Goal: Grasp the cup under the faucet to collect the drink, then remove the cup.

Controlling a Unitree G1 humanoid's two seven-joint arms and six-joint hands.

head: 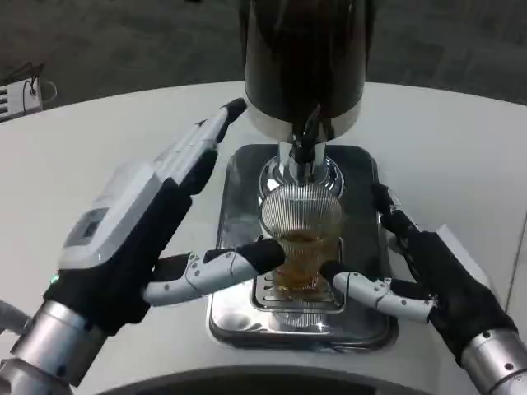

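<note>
The amber drink [301, 257] is well below the cup's rim [301, 239], so I expect it to stay in the cup as I carry the cup from under the faucet.
A ribbed clear glass cup [301, 224] stands on the grate of a steel drip tray [239, 177], directly under the faucet [305, 146] of a dark drink dispenser [305, 58]. Amber drink fills its lower part. My left hand [140, 230] lies left of the tray, fingers stretched straight toward the dispenser's base, thumb tip against the cup's left side. My right hand [436, 280] sits right of the tray, with its thumb reaching to the cup's lower right and its fingers spread up along the tray's right edge. Neither hand wraps the cup.
The round white table [461, 148] curves away behind the dispenser, with dark floor beyond it. A small white object [20, 95] lies at the far left edge. The tray's raised rim rings the cup.
</note>
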